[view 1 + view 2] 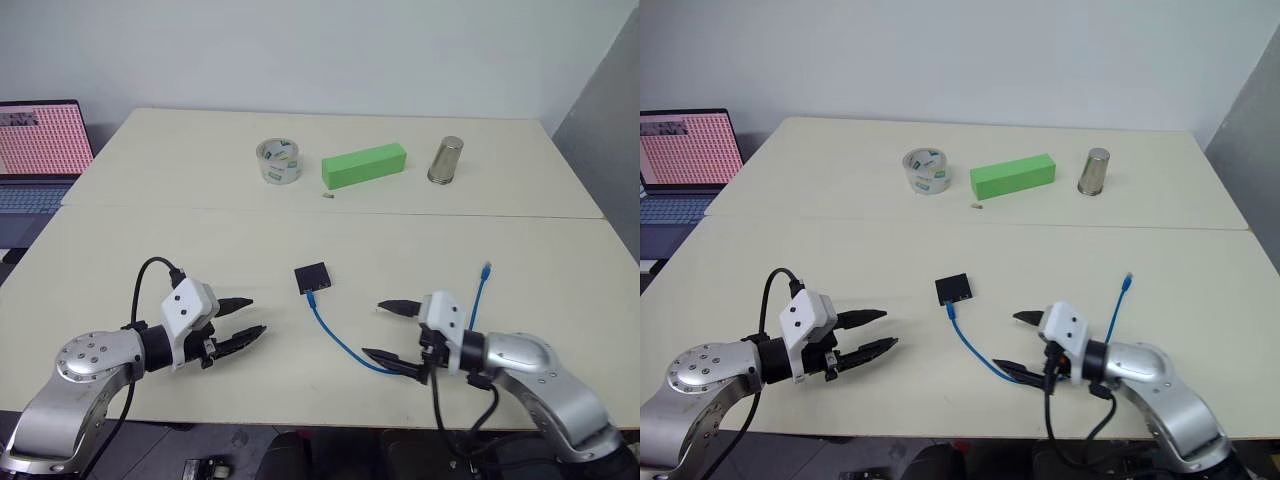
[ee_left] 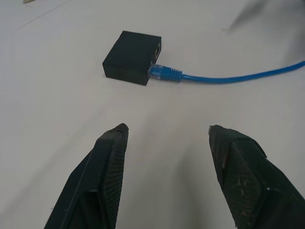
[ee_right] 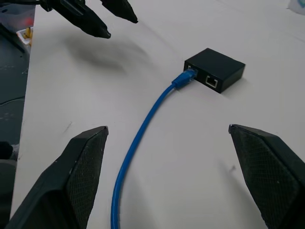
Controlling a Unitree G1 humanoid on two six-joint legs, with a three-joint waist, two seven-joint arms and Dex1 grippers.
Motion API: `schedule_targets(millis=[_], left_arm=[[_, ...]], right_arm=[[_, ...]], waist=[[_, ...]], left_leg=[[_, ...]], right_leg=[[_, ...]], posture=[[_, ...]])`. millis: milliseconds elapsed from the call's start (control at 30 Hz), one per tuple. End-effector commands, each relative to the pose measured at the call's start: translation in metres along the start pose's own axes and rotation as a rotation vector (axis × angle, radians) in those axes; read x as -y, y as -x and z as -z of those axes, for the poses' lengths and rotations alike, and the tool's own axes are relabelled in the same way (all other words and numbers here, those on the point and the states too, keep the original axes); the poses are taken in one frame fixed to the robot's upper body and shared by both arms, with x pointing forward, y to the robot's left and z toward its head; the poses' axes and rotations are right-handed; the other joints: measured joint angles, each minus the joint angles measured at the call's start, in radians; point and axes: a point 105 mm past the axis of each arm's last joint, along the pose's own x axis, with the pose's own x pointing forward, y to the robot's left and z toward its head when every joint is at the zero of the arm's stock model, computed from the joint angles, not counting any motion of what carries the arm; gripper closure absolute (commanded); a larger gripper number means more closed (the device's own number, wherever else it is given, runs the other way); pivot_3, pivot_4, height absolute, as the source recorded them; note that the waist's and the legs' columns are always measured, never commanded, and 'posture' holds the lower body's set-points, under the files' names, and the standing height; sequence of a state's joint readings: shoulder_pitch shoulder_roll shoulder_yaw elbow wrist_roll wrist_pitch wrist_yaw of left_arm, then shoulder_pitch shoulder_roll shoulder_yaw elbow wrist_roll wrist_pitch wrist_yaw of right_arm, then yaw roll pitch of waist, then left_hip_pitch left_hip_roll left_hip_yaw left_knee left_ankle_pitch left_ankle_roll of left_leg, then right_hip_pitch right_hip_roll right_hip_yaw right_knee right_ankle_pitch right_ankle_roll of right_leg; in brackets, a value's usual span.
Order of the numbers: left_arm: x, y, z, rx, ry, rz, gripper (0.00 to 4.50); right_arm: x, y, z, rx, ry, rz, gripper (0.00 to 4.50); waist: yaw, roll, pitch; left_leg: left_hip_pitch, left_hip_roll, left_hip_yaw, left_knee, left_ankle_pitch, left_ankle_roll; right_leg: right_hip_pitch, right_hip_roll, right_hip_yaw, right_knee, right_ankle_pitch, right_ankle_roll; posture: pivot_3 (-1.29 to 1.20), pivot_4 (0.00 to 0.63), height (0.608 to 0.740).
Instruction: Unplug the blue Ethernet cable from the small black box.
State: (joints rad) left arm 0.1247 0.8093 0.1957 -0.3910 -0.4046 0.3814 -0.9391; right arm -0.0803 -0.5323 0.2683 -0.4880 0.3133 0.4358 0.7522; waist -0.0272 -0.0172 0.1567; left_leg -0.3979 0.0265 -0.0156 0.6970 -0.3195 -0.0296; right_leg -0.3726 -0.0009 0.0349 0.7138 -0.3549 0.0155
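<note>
The clear plug (image 2: 155, 71) goes straight into the port. The blue Ethernet cable (image 1: 326, 330) will come straight out when I pull it away.
The small black box (image 1: 312, 277) lies flat near the middle of the near table. The blue Ethernet cable (image 1: 340, 343) has one plug (image 2: 164, 72) seated in a port on the box's edge. From there it curves toward me, passes under my right gripper and ends in a free plug (image 1: 487, 268) on the right. My left gripper (image 1: 255, 315) hovers open to the left of the box, pointing at it, empty. My right gripper (image 1: 374, 330) stands wide open over the cable's bend, to the right of the box and nearer me, holding nothing.
At the back stand a clear tape roll (image 1: 279, 161), a long green block (image 1: 364, 164) and a metal cup (image 1: 446, 160). A small dark bit (image 1: 329, 196) lies in front of the block. An open laptop (image 1: 40, 150) sits off the table's far left.
</note>
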Motion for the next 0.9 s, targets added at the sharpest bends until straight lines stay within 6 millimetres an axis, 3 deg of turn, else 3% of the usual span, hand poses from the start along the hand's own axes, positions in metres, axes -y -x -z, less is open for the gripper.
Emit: schedule_targets(millis=[33, 233, 600, 733, 900], left_arm=[[-0.002, 0.003, -0.005, -0.006, -0.033, 0.007, 1.63], [-0.017, 0.004, -0.007, -0.002, -0.048, -0.050, 1.63], [-0.017, -0.002, -0.010, 0.021, -0.055, -0.051, 1.63], [-0.018, -0.005, -0.011, 0.026, -0.056, -0.053, 1.59], [-0.020, -0.005, -0.010, 0.029, -0.055, -0.058, 1.59]], right_arm=[[0.004, -0.035, 0.000, -0.008, -0.011, 0.051, 0.22], [-0.003, -0.070, 0.004, -0.041, -0.066, 0.050, 0.22], [0.007, -0.102, 0.014, -0.112, -0.081, 0.147, 0.22], [0.010, -0.108, 0.016, -0.134, -0.079, 0.170, 0.98], [0.015, -0.108, 0.020, -0.156, -0.059, 0.199, 2.28]], waist=[[-0.002, 0.000, 0.000], [0.001, 0.000, 0.000], [-0.005, -0.001, 0.000], [-0.005, -0.001, -0.001], [-0.006, -0.001, -0.001]], left_leg=[[0.000, 0.000, 0.000, 0.000, 0.000, 0.000], [-0.001, 0.000, -0.001, 0.000, 0.002, -0.003], [0.000, 0.000, 0.000, 0.000, 0.002, -0.003], [0.000, 0.000, 0.000, 0.000, 0.002, -0.003], [0.001, 0.000, 0.000, 0.000, 0.002, -0.003]], right_leg=[[0.000, 0.000, 0.000, 0.000, 0.000, 0.000], [-0.001, 0.000, -0.001, 0.000, 0.000, 0.000], [-0.002, 0.000, -0.001, 0.002, 0.000, 0.000], [-0.002, 0.000, -0.001, 0.002, 0.000, 0.000], [-0.002, 0.000, -0.001, 0.002, 0.000, 0.000]], posture=[[0.00, 0.150, 0.740], [0.00, 0.150, 0.740], [0.00, 0.150, 0.740], [0.00, 0.150, 0.740], [0.00, 0.150, 0.740]])
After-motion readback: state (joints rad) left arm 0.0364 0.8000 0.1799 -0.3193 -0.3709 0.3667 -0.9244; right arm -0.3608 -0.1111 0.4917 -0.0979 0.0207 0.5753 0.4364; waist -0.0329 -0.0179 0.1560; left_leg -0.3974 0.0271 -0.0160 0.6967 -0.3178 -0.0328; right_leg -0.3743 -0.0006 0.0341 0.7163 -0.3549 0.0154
